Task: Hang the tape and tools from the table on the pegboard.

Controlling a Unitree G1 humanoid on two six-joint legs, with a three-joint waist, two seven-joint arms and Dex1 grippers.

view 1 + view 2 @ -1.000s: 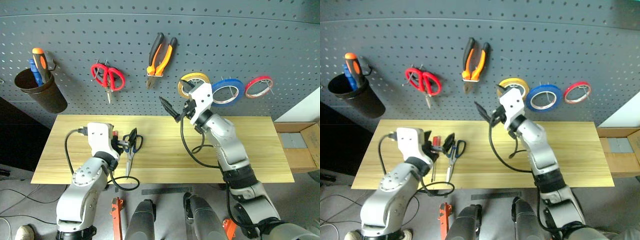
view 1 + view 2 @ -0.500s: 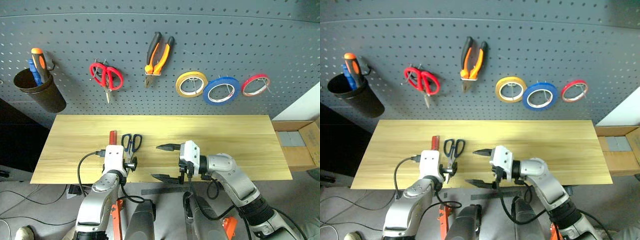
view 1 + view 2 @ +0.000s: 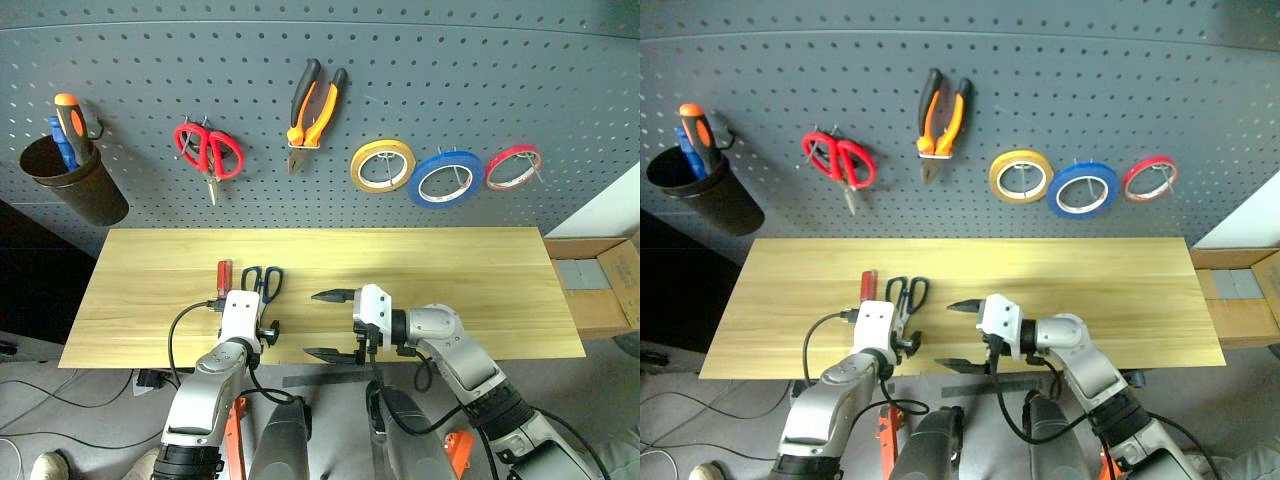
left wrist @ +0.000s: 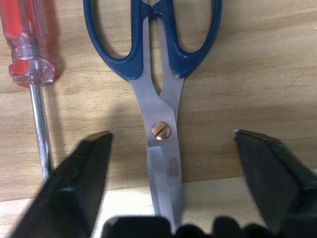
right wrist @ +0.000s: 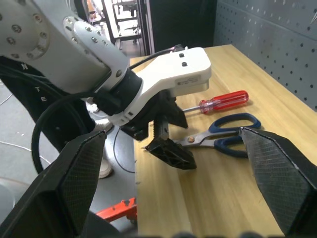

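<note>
Hook tips [image 3: 205, 121] reach out beyond the red-handled scissors, so the blue-handled scissors [image 3: 263, 288] will go onto the same hooks when I bring their loops there.
On the pegboard [image 3: 520, 70] hang the orange-and-black pliers [image 3: 317, 104] and the blue tape [image 3: 446, 178]. The blue-handled scissors [image 3: 262, 283] and the red-handled screwdriver [image 3: 223, 274] lie side by side on the table [image 3: 450, 260] near its front left. My left gripper [image 4: 173, 135] is open and low over the scissors [image 4: 159, 101], one finger on each side of the blades at the pivot, touching nothing. The screwdriver [image 4: 30, 45] lies just outside one finger. My right gripper [image 3: 325, 324] is open and empty at the front edge, pointing toward the left gripper [image 5: 168, 148].
Yellow tape [image 3: 383, 165] and thin red tape [image 3: 513, 167] flank the blue roll. Red-handled scissors [image 3: 208, 153] hang left of the pliers. A dark cup [image 3: 78, 185] at the far left holds an orange-handled screwdriver. A cardboard box [image 3: 600, 290] sits beyond the table's right end.
My right arm came down from beside the yellow tape to the table's front edge and turned to point left. My left hand sank over the scissors. The last half second shows little motion.
</note>
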